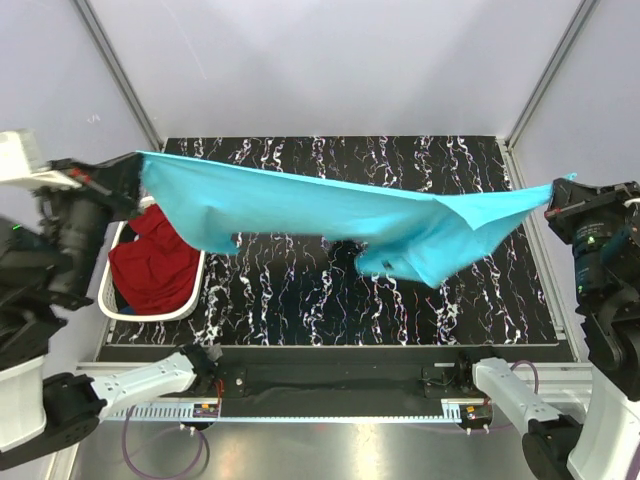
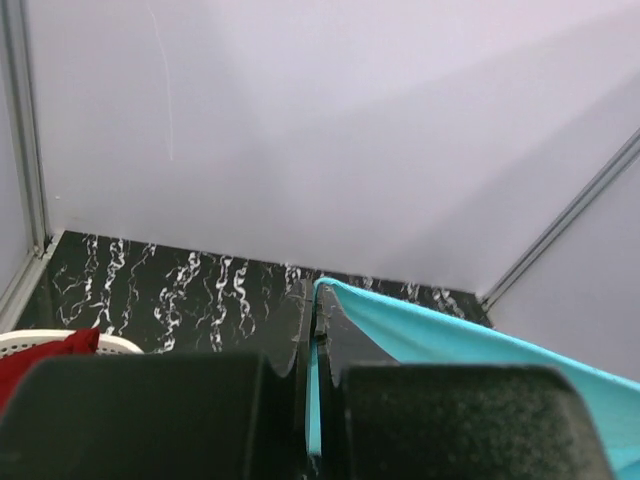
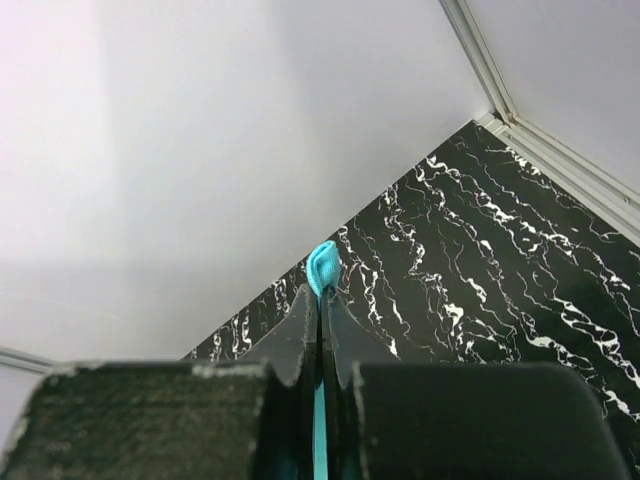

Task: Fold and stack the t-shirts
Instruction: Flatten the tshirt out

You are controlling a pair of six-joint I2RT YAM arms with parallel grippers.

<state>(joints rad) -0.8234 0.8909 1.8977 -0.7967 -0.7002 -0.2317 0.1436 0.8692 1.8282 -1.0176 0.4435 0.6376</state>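
The turquoise-blue t-shirt's lower part [image 1: 412,262] is hanging in a bunch below its stretched edge, so next I swing the t-shirt open and bring both my grippers down at the table's far side [image 1: 242,152].
The turquoise-blue t-shirt [image 1: 330,215] hangs stretched in the air across the black marbled table [image 1: 300,300], sagging in the middle. My left gripper [image 1: 135,172] is shut on its left corner, high at the left; the cloth [image 2: 450,335] runs from the jaws to the right in the left wrist view. My right gripper [image 1: 556,196] is shut on its right corner; a small tuft of cloth [image 3: 322,268] sticks out past the fingertips in the right wrist view. The dark red t-shirt [image 1: 152,262] lies bunched in the white laundry basket [image 1: 150,312] at the left.
The basket stands at the table's left edge under my left arm; its rim [image 2: 40,342] and a bit of the red shirt [image 2: 72,343] show in the left wrist view. Grey walls with metal frame posts [image 1: 115,70] close in the table.
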